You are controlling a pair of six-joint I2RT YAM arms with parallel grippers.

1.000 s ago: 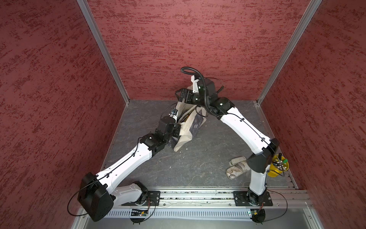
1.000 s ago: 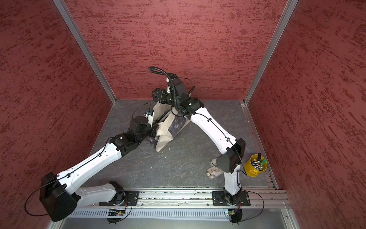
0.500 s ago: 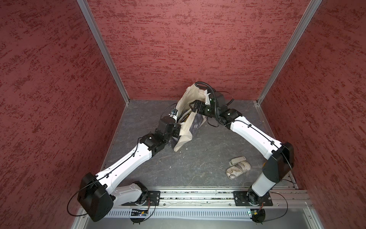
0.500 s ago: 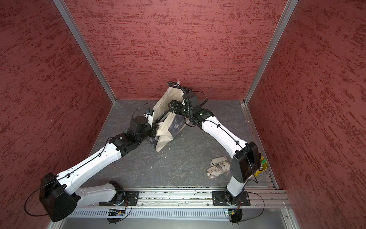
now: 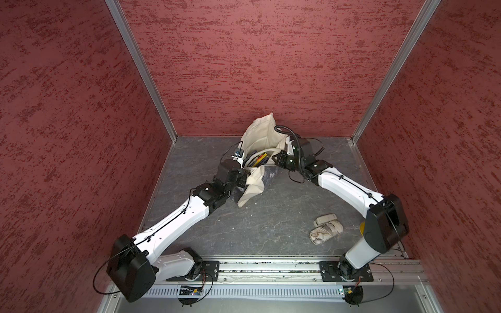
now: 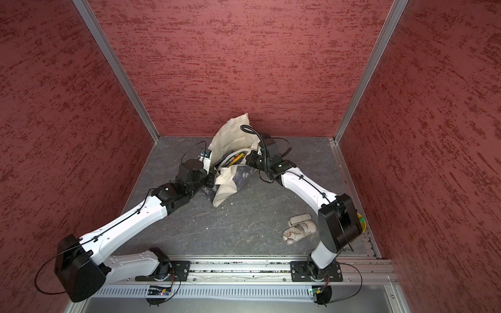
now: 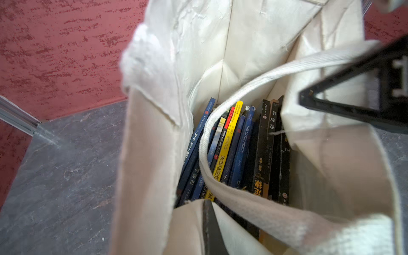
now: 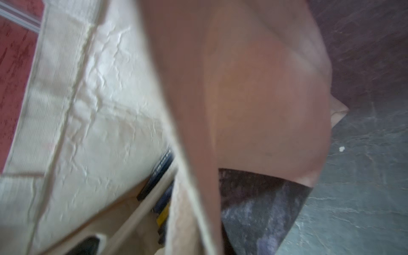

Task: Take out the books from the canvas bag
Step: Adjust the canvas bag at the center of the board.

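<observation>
The loop handle lies across the books point(image 7: 208, 138) in the canvas bag's narrow opening, so my left gripper should keep holding the bag's rim while my right gripper pulls the opening wide point(image 5: 269, 158).
The cream canvas bag point(image 5: 261, 135) stands open near the back wall in both top views, its blue-grey print point(image 5: 271, 173) facing front. Several books point(image 7: 238, 143) stand spine-up inside, dark blue, yellow and black, with a loop handle point(image 7: 254, 84) lying across them. My left gripper point(image 5: 244, 176) is shut on the bag's near left rim; one dark finger point(image 7: 209, 227) shows between the folds of cloth. My right gripper point(image 5: 275, 160) is at the right rim, open, with the cloth between its fingers. The right wrist view is filled with blurred bag fabric point(image 8: 254, 88), with book edges point(image 8: 163, 163) peeking out; its own fingers are hidden.
A white patterned pouch point(image 5: 326, 233) lies on the grey floor at the front right, next to the right arm's elbow. A yellow cup point(image 6: 362, 220) shows behind that elbow. Red walls close in three sides, and a metal rail point(image 5: 260, 267) runs along the front.
My right arm came down from above the bag to its right rim. The bag's back panel now stands up in view. The left arm stayed put.
</observation>
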